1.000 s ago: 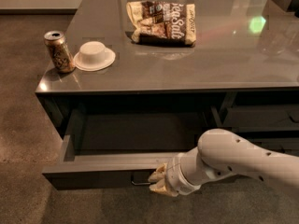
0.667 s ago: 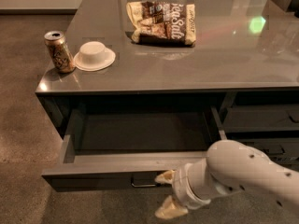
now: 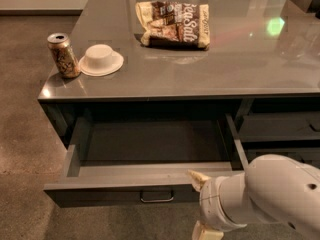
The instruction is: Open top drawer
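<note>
I should move my empty gripper back to the top edge of the drawer's front beside the handle (image 3: 178,176) and pull the drawer out more, because the drawer's tray (image 3: 152,142) still reaches back under the counter.
The top drawer (image 3: 110,195) is pulled far out from under the grey counter, and its plain grey tray (image 3: 150,143) is bare. Its small loop handle (image 3: 157,198) sits at the centre of the dark front, with nothing on it. My gripper (image 3: 197,203) is at the bottom right, just right of the handle and in front of the drawer front. It is open and empty, with one pale fingertip (image 3: 194,175) by the drawer's top edge and the other (image 3: 204,232) low near the frame's bottom edge. My white arm fills the lower right corner.
On the counter top (image 3: 210,74) stand a drink can (image 3: 63,55), an upside-down white bowl (image 3: 101,59) and a snack bag (image 3: 174,24). Shorter, narrower drawer fronts (image 3: 280,129) are shut at the right. Brown floor (image 3: 25,134) lies to the left.
My gripper has let go of the handle, opened, and drawn back up and to the right. The drawer stays pulled out.
</note>
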Available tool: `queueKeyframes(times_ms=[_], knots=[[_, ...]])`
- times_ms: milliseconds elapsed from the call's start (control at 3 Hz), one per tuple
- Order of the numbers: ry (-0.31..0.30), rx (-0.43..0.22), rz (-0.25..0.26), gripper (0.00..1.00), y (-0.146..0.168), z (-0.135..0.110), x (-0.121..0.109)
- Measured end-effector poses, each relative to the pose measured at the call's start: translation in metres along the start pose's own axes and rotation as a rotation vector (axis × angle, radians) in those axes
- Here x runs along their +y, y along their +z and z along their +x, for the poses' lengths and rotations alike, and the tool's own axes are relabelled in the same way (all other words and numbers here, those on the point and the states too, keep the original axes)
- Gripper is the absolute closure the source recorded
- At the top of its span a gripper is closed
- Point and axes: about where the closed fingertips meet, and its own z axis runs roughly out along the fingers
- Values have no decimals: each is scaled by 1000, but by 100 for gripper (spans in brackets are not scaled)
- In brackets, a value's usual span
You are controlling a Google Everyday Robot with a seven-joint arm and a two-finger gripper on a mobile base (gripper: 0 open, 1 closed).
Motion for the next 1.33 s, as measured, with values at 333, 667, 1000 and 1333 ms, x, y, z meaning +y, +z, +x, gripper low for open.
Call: queueKeyframes(times_ms=[333, 667, 1000, 1333], knots=[[-25, 6, 30, 0, -10, -5, -11], [-37, 7, 29, 0, 2, -5, -34], [-31, 6, -4, 0, 31, -1, -55], [-7, 2, -41, 1, 57, 10, -67]])
